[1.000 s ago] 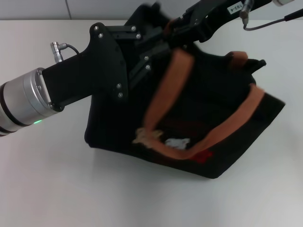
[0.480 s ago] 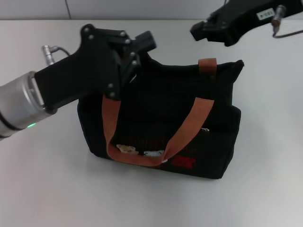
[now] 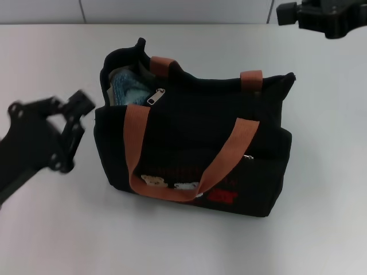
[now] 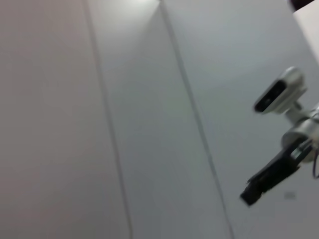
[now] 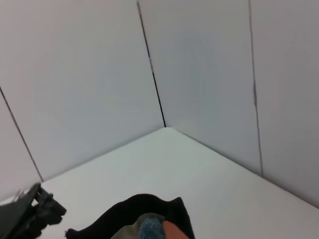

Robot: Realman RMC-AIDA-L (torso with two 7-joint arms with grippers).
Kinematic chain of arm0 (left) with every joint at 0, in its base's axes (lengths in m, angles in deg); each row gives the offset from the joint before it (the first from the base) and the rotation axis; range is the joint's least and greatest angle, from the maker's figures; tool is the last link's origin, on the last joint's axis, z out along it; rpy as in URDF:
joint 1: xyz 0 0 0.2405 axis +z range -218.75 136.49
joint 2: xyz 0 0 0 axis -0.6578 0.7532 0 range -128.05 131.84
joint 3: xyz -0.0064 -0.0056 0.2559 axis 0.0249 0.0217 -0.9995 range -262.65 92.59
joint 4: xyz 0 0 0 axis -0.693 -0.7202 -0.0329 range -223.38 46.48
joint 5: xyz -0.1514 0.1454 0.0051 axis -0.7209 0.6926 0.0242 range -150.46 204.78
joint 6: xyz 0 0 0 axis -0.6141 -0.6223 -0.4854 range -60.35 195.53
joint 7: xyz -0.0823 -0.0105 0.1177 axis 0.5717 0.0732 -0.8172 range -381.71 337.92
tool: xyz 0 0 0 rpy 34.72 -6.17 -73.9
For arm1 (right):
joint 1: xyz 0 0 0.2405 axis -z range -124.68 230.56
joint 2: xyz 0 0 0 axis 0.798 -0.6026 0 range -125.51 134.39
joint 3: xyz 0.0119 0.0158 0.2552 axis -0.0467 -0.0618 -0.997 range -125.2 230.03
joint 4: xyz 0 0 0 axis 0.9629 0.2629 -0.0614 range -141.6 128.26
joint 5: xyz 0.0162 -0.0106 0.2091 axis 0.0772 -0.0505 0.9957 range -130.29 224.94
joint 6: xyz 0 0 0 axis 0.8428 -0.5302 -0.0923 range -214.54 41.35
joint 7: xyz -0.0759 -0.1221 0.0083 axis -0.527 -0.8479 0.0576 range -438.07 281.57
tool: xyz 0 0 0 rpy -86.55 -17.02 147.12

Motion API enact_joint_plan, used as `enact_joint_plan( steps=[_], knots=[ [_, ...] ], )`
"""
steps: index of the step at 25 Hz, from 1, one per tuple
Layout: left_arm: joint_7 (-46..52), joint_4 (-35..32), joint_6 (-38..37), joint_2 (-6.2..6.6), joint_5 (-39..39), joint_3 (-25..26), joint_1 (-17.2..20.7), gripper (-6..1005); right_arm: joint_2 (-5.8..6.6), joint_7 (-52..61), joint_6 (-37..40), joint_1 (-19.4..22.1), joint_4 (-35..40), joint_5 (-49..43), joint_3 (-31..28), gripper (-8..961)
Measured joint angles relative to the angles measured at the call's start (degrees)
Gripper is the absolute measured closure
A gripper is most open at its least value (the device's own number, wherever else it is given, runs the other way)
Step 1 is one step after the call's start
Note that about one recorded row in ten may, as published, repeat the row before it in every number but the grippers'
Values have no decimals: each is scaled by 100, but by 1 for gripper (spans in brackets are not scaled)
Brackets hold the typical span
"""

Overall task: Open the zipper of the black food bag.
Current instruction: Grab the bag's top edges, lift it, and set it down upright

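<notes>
My right gripper is far from the zipper pull [image 3: 155, 97], which sits by the bag's gaping end, so next my left gripper grips the bag's side [image 3: 105, 140] and tilts that end up first.
The black food bag [image 3: 195, 143] stands upright mid-table, its orange-brown handles hanging over the bear pictures. Its zipper pull [image 3: 156, 96] lies on the top edge near the left end. There the mouth gapes and shows blue-green contents [image 3: 123, 86]. My left gripper [image 3: 85, 117] is nearly shut and hovers just left of the bag, apart from it. My right gripper [image 3: 298, 12] is high at the far right, well clear of the bag. In the right wrist view the bag's open end [image 5: 149, 211] shows at the bottom edge, with the left gripper [image 5: 30, 216] beside it.
The bag stands on a white table [image 3: 321, 217] that meets a pale panelled wall [image 3: 172, 10] at the back. The left wrist view shows only wall panels [image 4: 124, 119] and a distant arm with a white camera [image 4: 279, 92].
One second ago both grippers were at the bag, which was tilted. The bag has since settled upright. The left gripper has let go and drawn back left; the right arm has withdrawn up and right.
</notes>
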Motion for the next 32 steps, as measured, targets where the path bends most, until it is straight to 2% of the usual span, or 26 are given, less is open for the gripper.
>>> enact_joint_plan(
  steps=[1,4,7,13,18,23,29,32],
  knots=[
    [86,0,110,-8,-7,0,257,957,1,-94,2,7,-185,34,-49,954],
    [157,-2,250,-2,10,-15,436,939,2,-157,-2,-3,-325,42,-56,954],
    [228,-67,516,4,57,-22,574,873,1,-242,-2,-51,-489,47,-29,955],
    [364,-120,916,-3,439,-82,563,742,-15,-316,0,-67,-551,50,-8,955],
    [367,-42,1093,-16,483,-111,437,563,-22,-360,-1,-66,-626,55,-3,955],
    [516,210,1542,-31,491,-224,146,296,-27,-418,-11,-73,-721,78,-5,955],
    [223,455,1716,-49,516,-304,-52,249,-34,-420,6,-101,-717,86,-7,955],
    [29,559,1744,-51,516,-292,-60,370,-36,-409,13,-102,-716,89,-7,955]
  ],
)
